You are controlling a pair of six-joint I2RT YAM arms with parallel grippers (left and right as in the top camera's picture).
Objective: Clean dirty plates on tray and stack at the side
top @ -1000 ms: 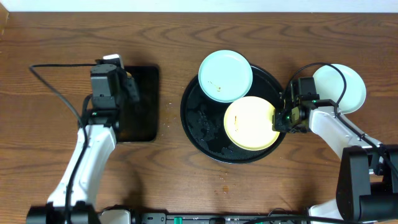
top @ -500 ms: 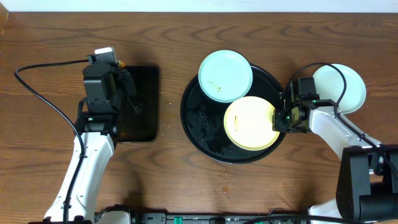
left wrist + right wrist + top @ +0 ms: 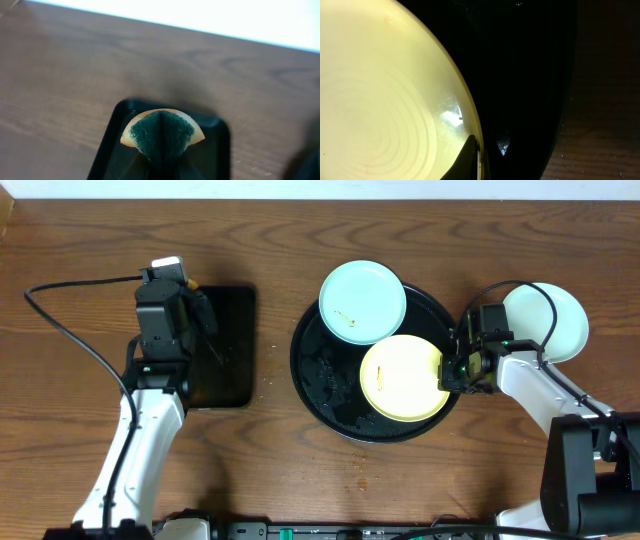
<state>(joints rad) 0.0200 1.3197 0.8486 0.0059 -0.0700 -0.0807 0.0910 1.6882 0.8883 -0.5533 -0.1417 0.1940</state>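
My left gripper has to deal with a dirt streak point(image 3: 379, 378) on the yellow plate, so it should bring the sponge from the rectangular black tray and scrub the plate point(image 3: 402, 378) before my right gripper stacks the plate.
The round black tray point(image 3: 325, 375) holds the pale yellow plate point(image 3: 403, 377). A mint-blue plate point(image 3: 362, 302) with brown specks rests over the tray's far rim. A second mint-blue plate point(image 3: 548, 320) lies on the table to the right, outside the tray. My right gripper point(image 3: 447, 370) is shut on the yellow plate's right rim; in the right wrist view one finger point(image 3: 479, 160) lies on top of the plate point(image 3: 385, 100). My left gripper point(image 3: 205, 318) is shut on a green and yellow sponge point(image 3: 162, 132) above the rectangular black tray point(image 3: 225, 365).
Dark wet smears lie on the round tray's left half point(image 3: 330, 385). The left arm's cable point(image 3: 70, 330) loops over the table at the left. The right arm's cable point(image 3: 520, 285) arcs past the outside mint plate. The table's far edge runs along the top.
My left gripper with the sponge has shifted slightly left and toward the far edge over the rectangular tray. The right gripper and the plates have not moved.
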